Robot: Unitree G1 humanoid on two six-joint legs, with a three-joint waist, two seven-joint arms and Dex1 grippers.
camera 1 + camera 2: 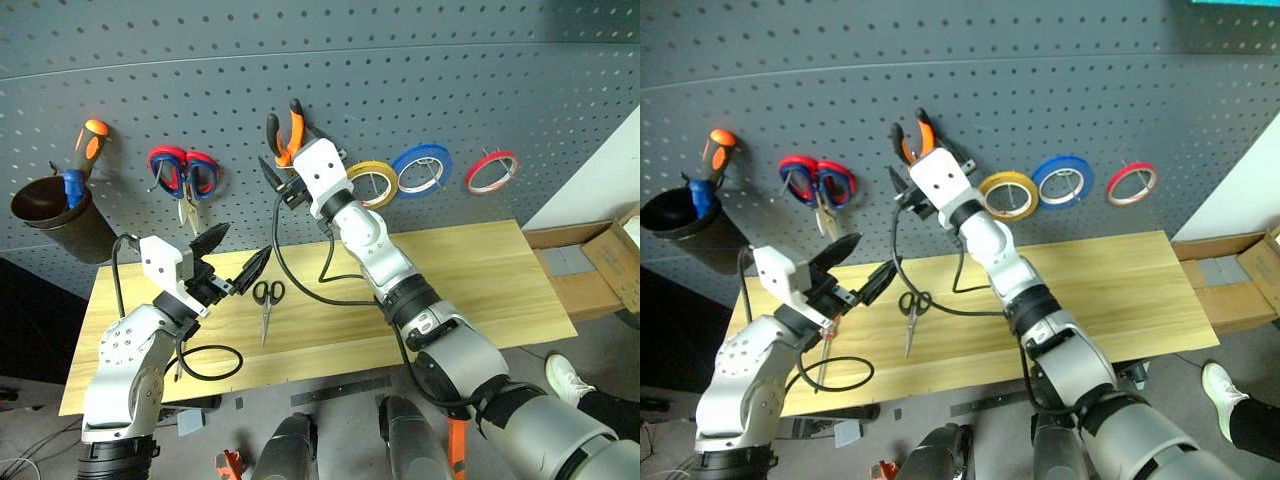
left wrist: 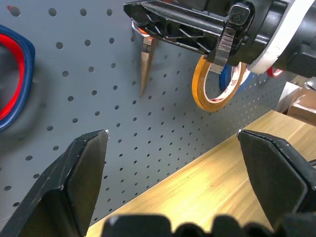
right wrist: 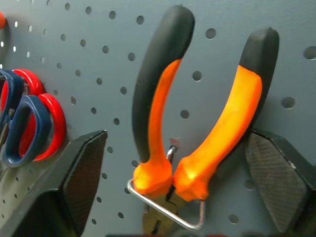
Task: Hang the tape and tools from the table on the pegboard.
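Note:
I expect the red-handled screwdriver (image 1: 178,372) to stand with its handle up when I lower it in, because the black cup's opening (image 1: 42,200) has room next to the orange-and-blue screwdriver.
The orange-and-black pliers (image 3: 197,123) hang handles-up from a wire hook on the grey pegboard (image 1: 300,60). My right gripper (image 1: 296,155) is open, with one finger on each side of the handles. The yellowish tape (image 1: 375,183) hangs on the board just right of that gripper. On the light wooden table (image 1: 480,290) lie the black-handled scissors (image 1: 266,298), and the slim red-handled screwdriver (image 1: 830,330) lies beneath my left gripper. My left gripper (image 1: 237,250) hovers open and empty above the table's left part, facing the board.
A blue roll (image 1: 422,168) and a red roll (image 1: 491,172) hang right of the yellowish tape. Red-and-blue scissors (image 1: 183,172) hang to the left, beside a black cup (image 1: 50,215) holding an orange-and-blue screwdriver (image 1: 85,150). Cardboard boxes (image 1: 600,255) stand beyond the table's right end.

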